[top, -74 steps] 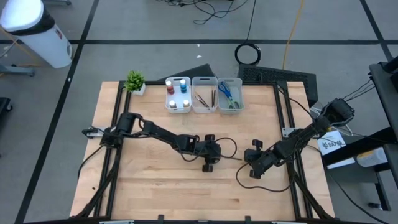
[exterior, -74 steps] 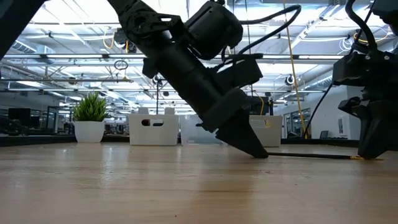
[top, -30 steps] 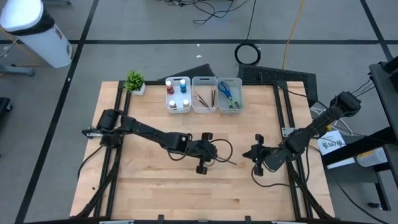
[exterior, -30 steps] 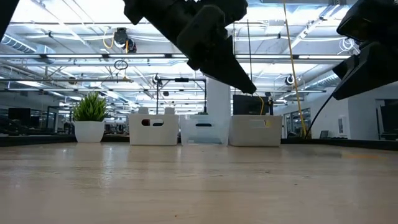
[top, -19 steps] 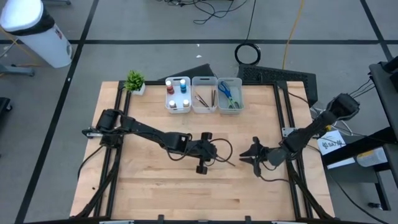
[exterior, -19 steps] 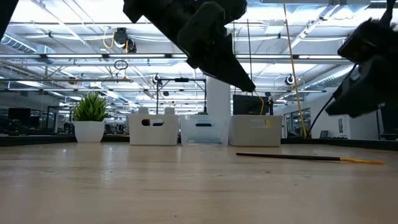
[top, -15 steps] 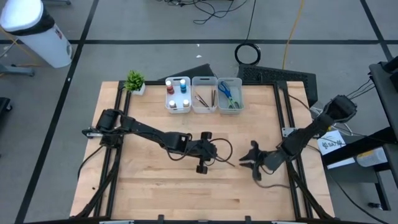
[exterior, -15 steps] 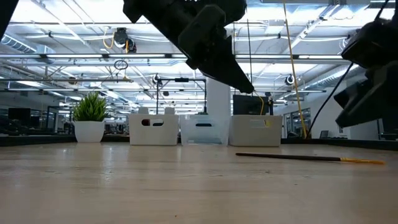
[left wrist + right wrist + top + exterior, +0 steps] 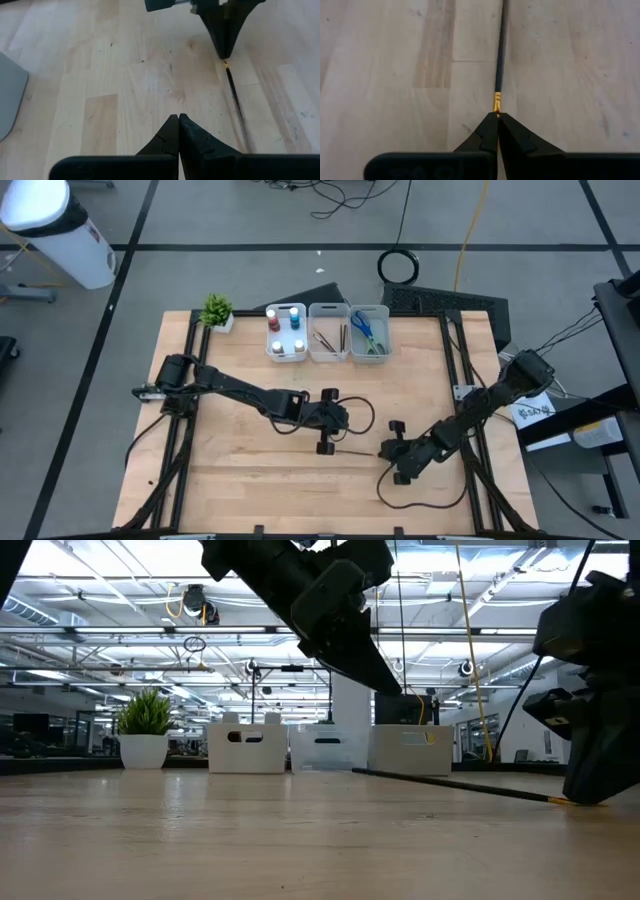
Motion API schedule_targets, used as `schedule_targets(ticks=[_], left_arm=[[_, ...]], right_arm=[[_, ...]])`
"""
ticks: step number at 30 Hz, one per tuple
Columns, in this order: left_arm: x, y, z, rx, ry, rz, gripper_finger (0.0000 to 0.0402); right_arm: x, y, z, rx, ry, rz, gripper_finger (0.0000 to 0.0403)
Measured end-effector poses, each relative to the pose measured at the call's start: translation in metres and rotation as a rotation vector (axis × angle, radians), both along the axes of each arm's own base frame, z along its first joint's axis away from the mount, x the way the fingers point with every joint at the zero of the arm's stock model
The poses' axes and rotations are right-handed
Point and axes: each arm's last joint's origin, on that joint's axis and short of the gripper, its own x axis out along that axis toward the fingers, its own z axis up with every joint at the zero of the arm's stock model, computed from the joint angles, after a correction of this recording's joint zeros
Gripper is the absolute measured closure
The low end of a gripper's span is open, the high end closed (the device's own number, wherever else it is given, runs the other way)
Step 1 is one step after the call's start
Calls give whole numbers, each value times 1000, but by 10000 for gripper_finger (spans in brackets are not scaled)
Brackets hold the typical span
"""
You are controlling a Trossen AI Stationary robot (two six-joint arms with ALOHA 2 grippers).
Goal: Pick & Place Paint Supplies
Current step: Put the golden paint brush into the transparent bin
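My right gripper reaches the brush only at its tip (image 9: 560, 801) past the gold ferrule, so next my left gripper grabs the dark end (image 9: 365, 773) for the middle bin.
A thin dark brush (image 9: 360, 451) with a gold ferrule slants up off the bare wood between my two grippers, its dark end raised. My right gripper (image 9: 497, 116) is shut, down at table level at the ferrule end (image 9: 556, 800). My left gripper (image 9: 178, 118) is shut and hangs above the table (image 9: 385, 680), over the brush's dark end. The brush shaft (image 9: 235, 102) runs past below it, tilted up off the table. Paint bottles (image 9: 286, 332), more brushes (image 9: 329, 335) and scissors (image 9: 368, 330) sit in three bins at the far edge. My right gripper meets the brush at its tip just beyond the gold ferrule (image 9: 496, 103), coming slanting down from the table's right, in line with the shaft. The shut fingertips (image 9: 490, 127) hide the very end. The shaft (image 9: 500, 45) is tilted, its dark end lifted off the table.
Three whitish bins (image 9: 329, 350) stand in a row at the far edge, with a small potted plant (image 9: 216, 310) to their left. Black frame rails (image 9: 465, 380) run along both table sides. Bare wood lies all around the brush.
My right gripper has moved toward the table's left and near edge and come down onto the brush's ferrule end. The brush has slid and turned slightly on the table.
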Motion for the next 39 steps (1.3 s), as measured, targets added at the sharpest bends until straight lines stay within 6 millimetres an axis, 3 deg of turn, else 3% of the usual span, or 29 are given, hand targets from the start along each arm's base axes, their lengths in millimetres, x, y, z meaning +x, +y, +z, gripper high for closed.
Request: schedule_targets(ticks=[7, 12, 22, 28, 33, 39], left_arm=[[-1, 0, -1, -16, 18, 15, 396], [-6, -4, -9, -138, 110, 11, 371], [-10, -50, -44, -150, 201, -137, 257], [-10, -60, -61, -81, 215, -122, 207], [-6, -52, -77, -58, 243, -41, 206], [-4, -46, -83, -63, 258, -23, 242]], right_arm=[[0, -2, -14, 1, 81, -18, 401], [-1, -3, -23, -6, 131, -36, 402], [0, -7, -26, 16, 163, -43, 402], [1, -8, -26, 27, 172, -38, 403], [1, -8, -27, 28, 173, -38, 403], [1, -8, -27, 28, 173, -38, 403]])
